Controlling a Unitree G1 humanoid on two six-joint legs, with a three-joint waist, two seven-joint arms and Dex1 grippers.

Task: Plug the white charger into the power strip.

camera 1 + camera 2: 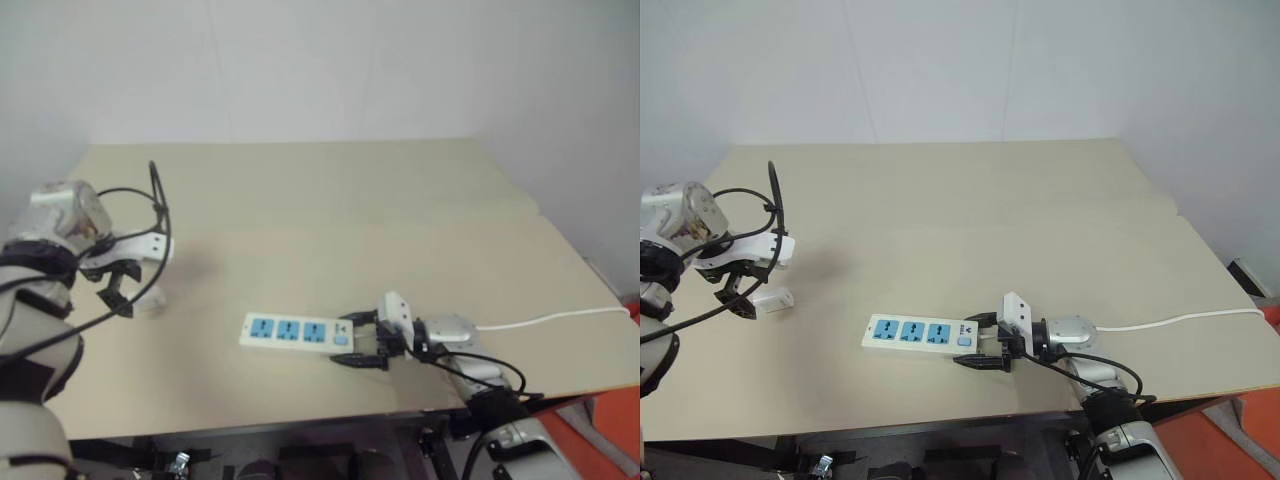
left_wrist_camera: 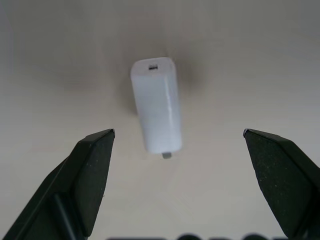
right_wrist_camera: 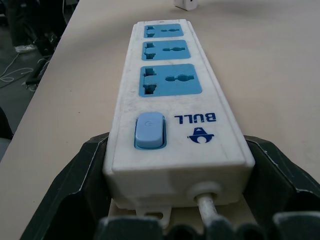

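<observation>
I should keep lowering my left gripper forward, as the white charger's long sides (image 2: 159, 110) line up with its open fingers, until they reach the charger's port end (image 1: 787, 298), then close it.
The white charger (image 2: 156, 105) lies flat on the tan table (image 1: 970, 220) near its left side, seen also as a small block (image 1: 772, 298). My left gripper (image 2: 178, 131) hangs above and just to the left of it, pointing down, open wide, with one black finger (image 2: 92, 170) on each side and clear of it. The power strip (image 1: 920, 333), a white bar with three blue sockets and a blue switch, lies near the front edge. My right gripper (image 1: 985, 340) is shut on its cable end, a finger (image 3: 80, 175) pressed against each side of the power strip (image 3: 170, 100).
The strip's thin white cable (image 1: 1180, 320) runs right to the table's edge. A white wall stands behind the table. An orange object (image 1: 615, 430) sits on the floor at the lower right.
</observation>
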